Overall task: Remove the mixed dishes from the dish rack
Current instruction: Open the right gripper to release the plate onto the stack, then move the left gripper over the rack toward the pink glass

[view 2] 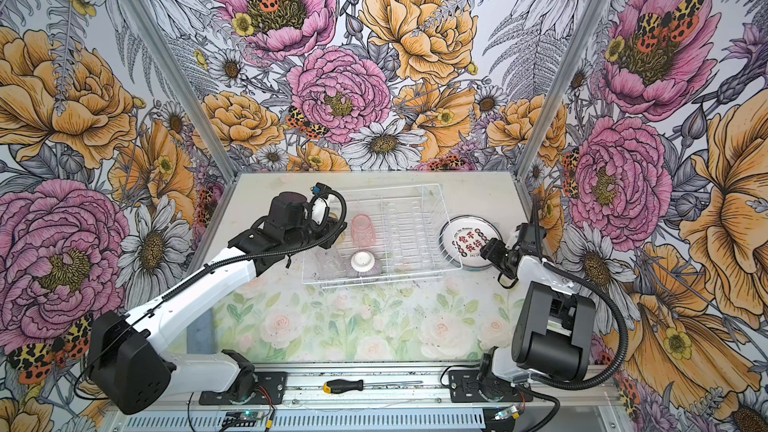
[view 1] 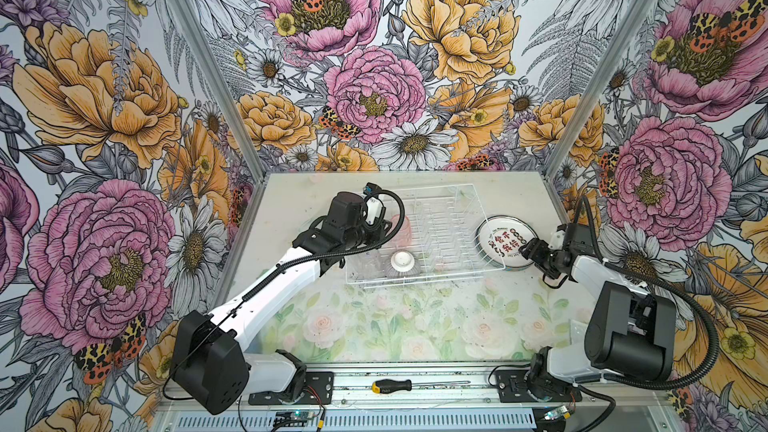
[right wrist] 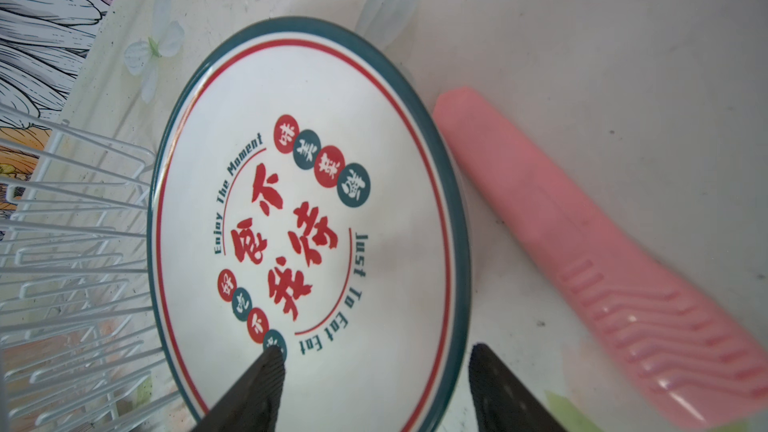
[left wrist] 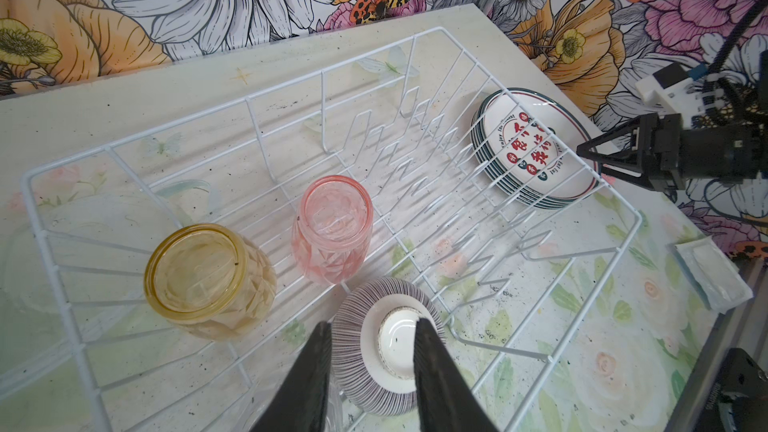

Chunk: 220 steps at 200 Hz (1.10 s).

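Next, I take the rim beside the clear tumbler with my left gripper and turn the rack square before I unload more, because the dish rack sits crooked (view 1: 464, 275) beside the plates.
The white wire dish rack (view 1: 436, 243) (left wrist: 415, 209) holds an upside-down ribbed bowl (view 1: 401, 263) (left wrist: 386, 342), a pink tumbler (view 1: 401, 228) (left wrist: 332, 230), an amber tumbler (left wrist: 208, 280) and a clear tumbler (view 1: 368, 261). My left gripper (left wrist: 374, 334) hovers open above the bowl with nothing between its fingers. A stack of printed plates (view 1: 505, 241) (right wrist: 311, 222) sits on the table just right of the rack. My right gripper (view 1: 528, 253) (right wrist: 374, 361) stands open across the top plate's rim, one finger over its face and the other outside.
A pink ribbed strip (right wrist: 623, 284) lies on the table beside the plates. A white folded pad (left wrist: 710, 276) sits near the table's right edge. A screwdriver (view 1: 390, 386) lies on the front rail. Flowered walls close in the back and both sides.
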Tool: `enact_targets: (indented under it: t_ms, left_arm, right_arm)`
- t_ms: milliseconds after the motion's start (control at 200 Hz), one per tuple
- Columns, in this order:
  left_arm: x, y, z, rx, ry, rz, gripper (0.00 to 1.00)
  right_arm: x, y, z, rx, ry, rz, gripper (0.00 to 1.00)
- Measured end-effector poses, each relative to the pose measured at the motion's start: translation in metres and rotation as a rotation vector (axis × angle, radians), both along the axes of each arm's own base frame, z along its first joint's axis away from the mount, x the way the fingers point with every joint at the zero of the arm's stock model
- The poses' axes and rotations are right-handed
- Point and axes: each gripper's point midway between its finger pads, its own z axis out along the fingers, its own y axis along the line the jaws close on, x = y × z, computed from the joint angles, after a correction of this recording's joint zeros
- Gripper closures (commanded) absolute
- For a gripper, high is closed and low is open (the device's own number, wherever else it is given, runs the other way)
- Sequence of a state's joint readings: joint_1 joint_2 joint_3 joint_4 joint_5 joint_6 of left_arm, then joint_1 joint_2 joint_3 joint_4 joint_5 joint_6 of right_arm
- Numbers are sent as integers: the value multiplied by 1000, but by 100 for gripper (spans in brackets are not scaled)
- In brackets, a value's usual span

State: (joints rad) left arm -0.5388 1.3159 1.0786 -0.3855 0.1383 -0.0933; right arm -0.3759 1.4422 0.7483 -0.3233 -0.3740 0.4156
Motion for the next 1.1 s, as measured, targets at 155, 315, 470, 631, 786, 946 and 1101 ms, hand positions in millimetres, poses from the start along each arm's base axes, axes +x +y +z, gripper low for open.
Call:
enact_targets:
  t_ms: [155,315,470,631,786,946,1101]
  left_arm:
    - [1,2,-1,3,1,6,65]
    - [8,20,-3,27,4,70,68]
    - [10,56,-9,51,26,172,76]
    - [4,82,-28,73,87,243,76]
    - [-5,94,-59,103,177,280,76]
    - [-9,105,-86,144,247,323,76]
    - [-10,113,-89,155,257,359,72]
  right_arm:
    - [-3,-4,2,-31,7,-8,26]
    - [-2,-10,27,-79,-36,-18,27]
    - [3,-11,67,-116,-136,-14,35]
    - [7,14,102,-93,-238,65,38]
    - [17,61,126,-31,-300,224,40]
    - [23,98,126,1,-295,346,40]
    - [24,116,108,22,-237,402,41]
